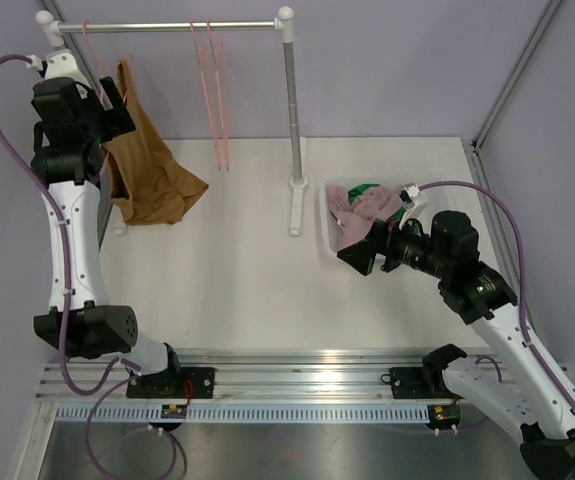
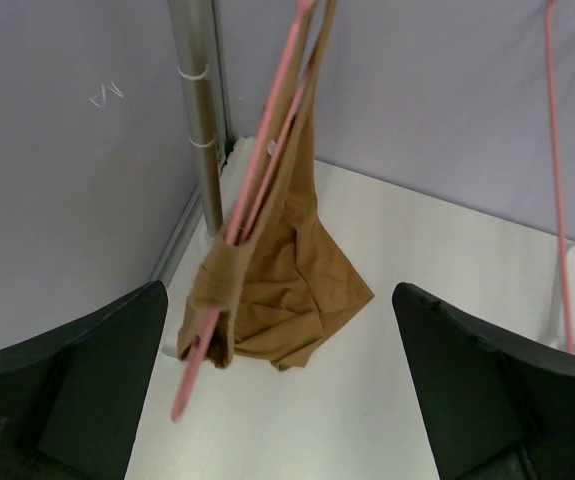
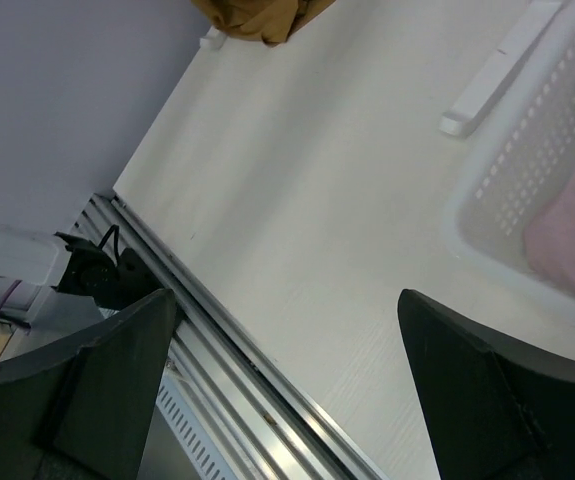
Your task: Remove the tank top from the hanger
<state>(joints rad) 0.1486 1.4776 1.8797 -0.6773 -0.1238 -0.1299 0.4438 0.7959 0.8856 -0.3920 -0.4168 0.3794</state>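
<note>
The pink hanger's tip [image 2: 187, 387] pokes out through the cloth. The tank top [image 1: 151, 168] will therefore come along limp when I lift the hanger off the rail.
A tan-brown tank top [image 1: 147, 165] hangs on a pink hanger [image 1: 95, 55] at the left end of the clothes rail; its lower part lies bunched on the table. In the left wrist view the tank top [image 2: 287, 270] drapes over the pink hanger [image 2: 257, 190], whose lower tip sticks out below the cloth. My left gripper [image 1: 119, 100] is high beside the hanger, open and empty, its dark fingers [image 2: 77, 390] on either side of the view. My right gripper [image 1: 359, 255] is open and empty, low above the table beside the basket. The tank top's edge [image 3: 257, 18] shows far off in its view.
Pink empty hangers [image 1: 215, 90] hang mid-rail. The rail's right post [image 1: 293, 120] stands on a white foot at table centre. A white basket [image 1: 325, 235] holds pink and green clothes [image 1: 362, 205]. The rail's left post [image 2: 199, 110] stands close behind the tank top.
</note>
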